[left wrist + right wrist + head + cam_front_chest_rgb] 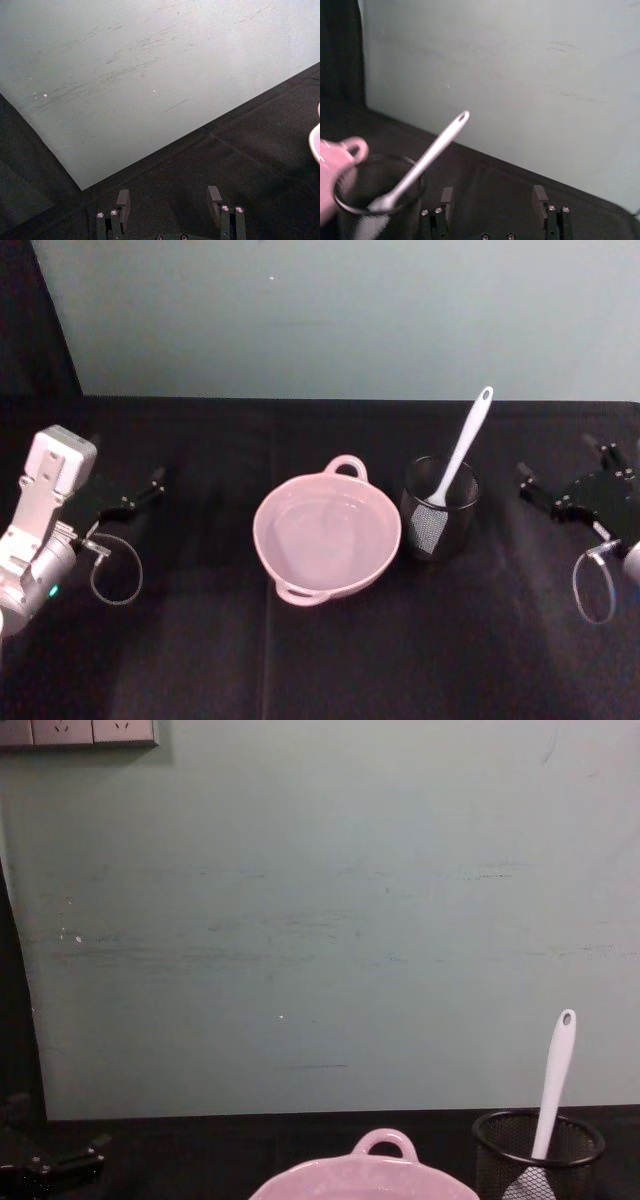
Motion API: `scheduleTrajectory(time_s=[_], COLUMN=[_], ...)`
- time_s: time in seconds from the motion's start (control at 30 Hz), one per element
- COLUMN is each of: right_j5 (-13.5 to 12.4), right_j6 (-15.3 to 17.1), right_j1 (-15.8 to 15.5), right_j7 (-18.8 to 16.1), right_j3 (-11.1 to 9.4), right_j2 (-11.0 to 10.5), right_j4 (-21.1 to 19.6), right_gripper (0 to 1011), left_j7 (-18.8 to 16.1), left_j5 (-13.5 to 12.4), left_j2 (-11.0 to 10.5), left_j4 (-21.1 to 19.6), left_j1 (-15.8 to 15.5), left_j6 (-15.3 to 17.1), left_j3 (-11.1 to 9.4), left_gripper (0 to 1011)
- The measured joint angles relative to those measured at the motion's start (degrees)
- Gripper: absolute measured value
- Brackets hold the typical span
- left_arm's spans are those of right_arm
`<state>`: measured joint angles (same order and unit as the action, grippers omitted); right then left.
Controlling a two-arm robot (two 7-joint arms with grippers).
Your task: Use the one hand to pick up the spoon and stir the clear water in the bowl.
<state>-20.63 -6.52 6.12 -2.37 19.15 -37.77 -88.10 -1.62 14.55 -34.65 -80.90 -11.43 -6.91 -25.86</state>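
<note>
The cup's opening (569, 1139) is wide around the spoon's handle, so the white spoon (554, 1085) should come free at once when I lift it and leave the black cup standing.
The pale pink bowl (270, 532) sits mid-table with clear water (328, 535) in it, given away by faint reflections. Right of it the white spoon (468, 438) stands blade-down in a black wire-mesh cup (440, 525), its handle leaning up and away. My right gripper (562, 468) hovers open to the right of the cup, apart from it. In the right wrist view its fingers (447, 196) stand spread, with the spoon (427, 157) ahead and the bowl's handle (355, 148) beside. My left gripper (148, 485) rests open at the far left; nothing lies between its fingers (122, 199).
A black cloth (320, 660) covers the table, backed by a pale green wall (320, 920). The chest view shows the bowl's rim (385, 1145), the cup (540, 1145) and the spoon (555, 1085) low down. Cable loops (115, 580) hang off both wrists.
</note>
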Motion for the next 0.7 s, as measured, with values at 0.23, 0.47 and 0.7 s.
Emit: scheduleTrajectory(time_s=[0.23,0.47,0.7], right_j5=[-20.31,-33.23,-39.34], right_j6=[2.35,14.34,25.96], right_j1=[-0.66,3.67,10.52], right_j7=[-15.73,-24.3,-25.36], right_j3=[-6.47,-8.16,-5.42], right_j2=[0.98,1.89,2.2], right_j4=[0.38,4.12,9.23], right_gripper=[1002,1003,1002], left_j7=[0.0,0.0,0.0], left_j5=[0.0,0.0,0.0], left_j2=[0.0,0.0,0.0], left_j4=[0.0,0.0,0.0], left_j1=[0.0,0.0,0.0], left_j6=[0.0,0.0,0.0], left_j3=[0.0,0.0,0.0], left_gripper=[1011,1011,1011])
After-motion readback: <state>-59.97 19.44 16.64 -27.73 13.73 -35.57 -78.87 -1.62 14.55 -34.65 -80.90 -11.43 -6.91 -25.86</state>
